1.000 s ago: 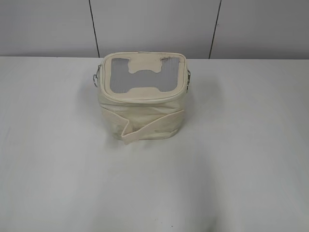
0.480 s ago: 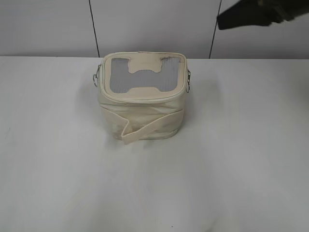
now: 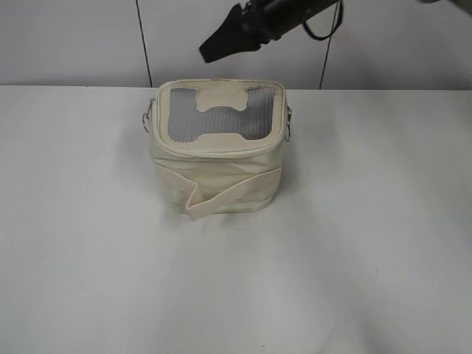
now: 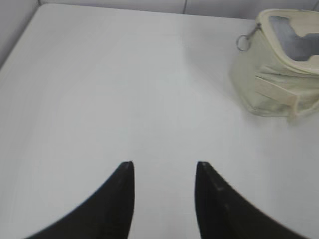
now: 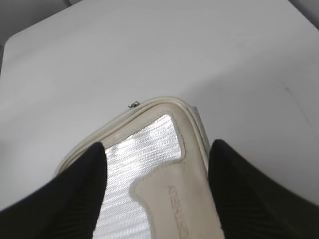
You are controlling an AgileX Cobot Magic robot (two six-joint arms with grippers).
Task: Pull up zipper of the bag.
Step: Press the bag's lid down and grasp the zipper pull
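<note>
My gripper will pull the ring pulls (image 3: 146, 119), which hang at opposite sides of the bag. They should then slide forward and come together at the front rim (image 3: 221, 154).
The cream bag (image 3: 217, 166) stands at the table's middle, its grey window with the bone patch (image 3: 220, 110) facing up. The zipper (image 3: 221, 150) runs round the top rim, with ring pulls at the left (image 3: 147, 118) and right (image 3: 288, 122). My right gripper (image 3: 209, 50) hovers open above the bag's back edge, touching nothing. In the right wrist view it (image 5: 158, 143) straddles the window (image 5: 139, 154), with a small silver slider (image 5: 133, 104) at the rim beyond. My left gripper (image 4: 163, 163) is open and empty over bare table, the bag (image 4: 274, 79) far to its upper right.
The white table (image 3: 369, 243) stretches all round the bag. A grey panelled wall (image 3: 74, 44) stands behind it. A strap band (image 3: 228, 193) crosses the bag's front side. The table's left edge (image 4: 20, 35) shows in the left wrist view.
My right arm came in from the upper right and moved left, now above the bag's back edge. The bag has not moved.
</note>
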